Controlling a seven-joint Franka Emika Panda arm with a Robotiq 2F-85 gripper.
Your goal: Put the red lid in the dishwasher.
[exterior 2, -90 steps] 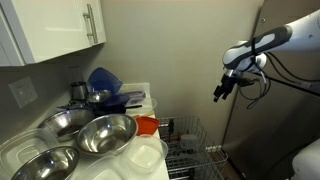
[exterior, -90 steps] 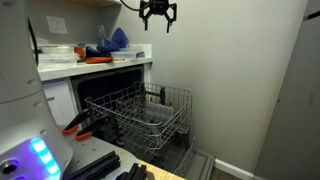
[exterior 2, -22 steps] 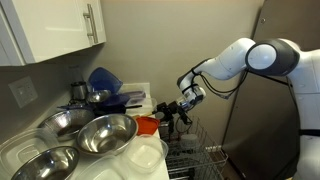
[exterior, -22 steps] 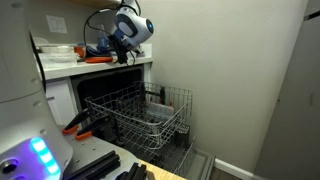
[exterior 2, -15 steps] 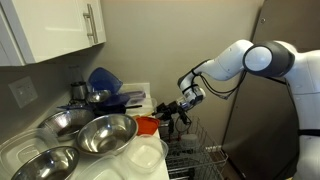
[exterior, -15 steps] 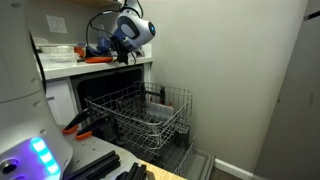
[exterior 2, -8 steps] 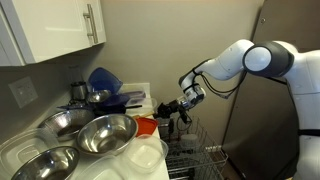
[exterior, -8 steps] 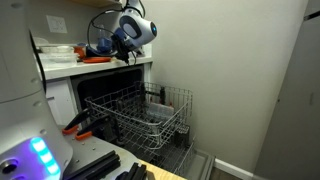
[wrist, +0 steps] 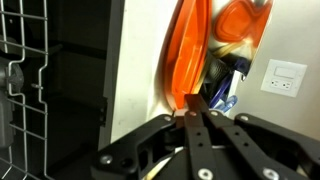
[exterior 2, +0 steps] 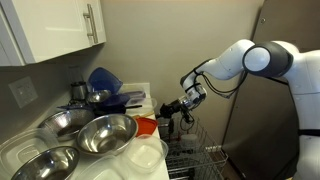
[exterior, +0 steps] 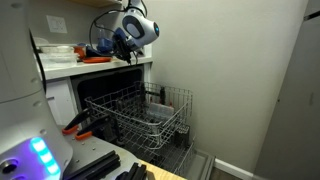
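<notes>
My gripper's fingers are closed at the very edge of the red lid's near rim (wrist: 179,100). I should open them, reach farther over the lid (wrist: 186,76) and close there.
The red lid (exterior 2: 147,125) lies at the counter's edge above the dishwasher (exterior: 100,92), whose grey wire rack (exterior: 150,115) is pulled out. In the wrist view the red lid (wrist: 185,50) shows edge-on, bright orange, right at my fingertips. My gripper (exterior 2: 166,110) reaches the lid from the rack side, and its fingers are pressed together on the lid's near rim (wrist: 190,100). In an exterior view the gripper (exterior: 119,46) sits low over the counter, and most of the lid is in plain view beside it. The rack's wires (wrist: 20,90) fill the left of the wrist view.
Several metal bowls (exterior 2: 100,135) and white containers (exterior 2: 145,155) crowd the near counter. Blue plastic items (exterior 2: 103,80) stand behind the lid. Two black clamps with orange tips lie low beside the rack. A wall outlet (wrist: 285,75) is behind the counter.
The jaws have closed from fully open to shut at the lid's rim. The arm has moved down and well across and the lid has not left the counter.
</notes>
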